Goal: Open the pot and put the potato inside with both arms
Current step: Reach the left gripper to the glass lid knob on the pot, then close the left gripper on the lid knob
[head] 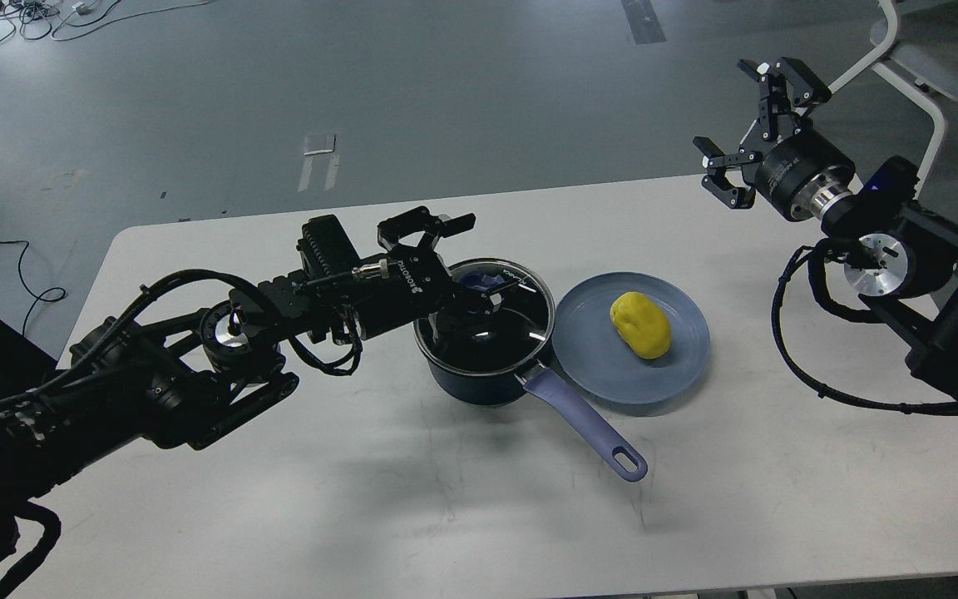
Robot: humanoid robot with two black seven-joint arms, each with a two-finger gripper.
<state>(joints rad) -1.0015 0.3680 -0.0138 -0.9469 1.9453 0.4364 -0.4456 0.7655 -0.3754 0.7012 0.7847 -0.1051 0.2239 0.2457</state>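
Note:
The glass lid [481,344] shows only plain darkness through it, so the robot should expect the dark blue pot [476,388] to be empty when it lifts the lid.
A dark blue pot [479,378] with a purple handle [583,424] stands mid-table, its glass lid [500,329] on. The lid's purple knob [479,283] is partly hidden by my left gripper [489,254], which is open and sits low over the lid, its fingers spread on either side of the knob. A yellow potato [640,324] lies on a blue plate [678,366] just right of the pot. My right gripper [745,125] is open and empty, raised above the table's far right edge, well away from the potato.
The white table [362,499] has bare room in front and to the left of the pot. A white chair [911,66] stands behind the right arm. Cables lie on the grey floor at the far left.

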